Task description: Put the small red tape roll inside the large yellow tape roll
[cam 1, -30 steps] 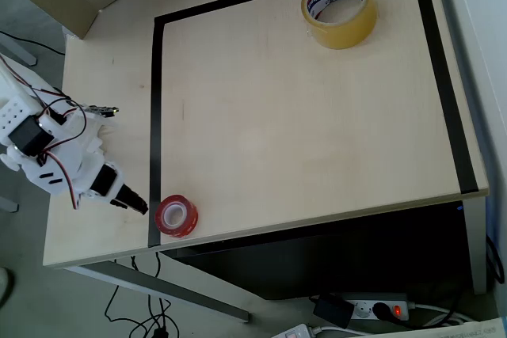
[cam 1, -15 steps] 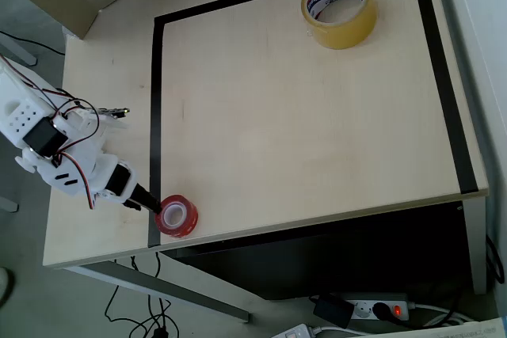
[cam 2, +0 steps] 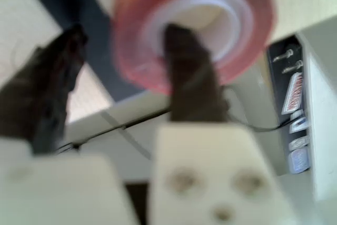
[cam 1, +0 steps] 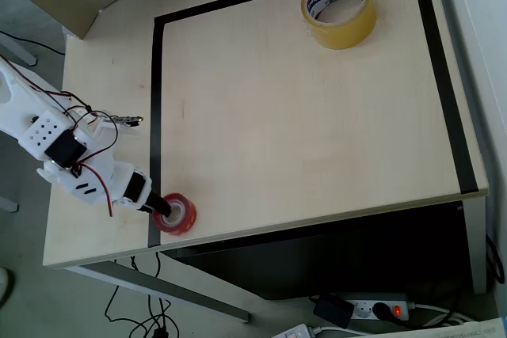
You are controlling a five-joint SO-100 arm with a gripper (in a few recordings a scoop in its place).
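The small red tape roll (cam 1: 175, 214) should come to rest flat inside when the robot's gripper lowers it in, because the large yellow tape roll's hole (cam 1: 339, 9) is wider.
The small red tape roll (cam 1: 181, 217) lies flat near the table's front edge, on the corner of a black tape line. My gripper (cam 1: 162, 206) reaches it from the left. In the wrist view the gripper (cam 2: 121, 43) is open and straddles the red roll's (cam 2: 260, 19) near wall. One dark finger (cam 2: 181, 61) stands in the pale centre hole, the other finger (cam 2: 58, 72) outside the ring. The large yellow tape roll (cam 1: 348, 33) lies flat at the far right of the table, far from the gripper.
A black tape line (cam 1: 156, 100) frames a rectangle on the light wooden table (cam 1: 301, 132). The table's front edge (cam 1: 317, 219) runs just beyond the red roll. A power strip (cam 1: 376, 309) and cables lie on the floor below.
The arm has swung rightward and forward. Its fingertips went from just left of the red roll to over it, with one finger now in the hole. Both rolls stayed put.
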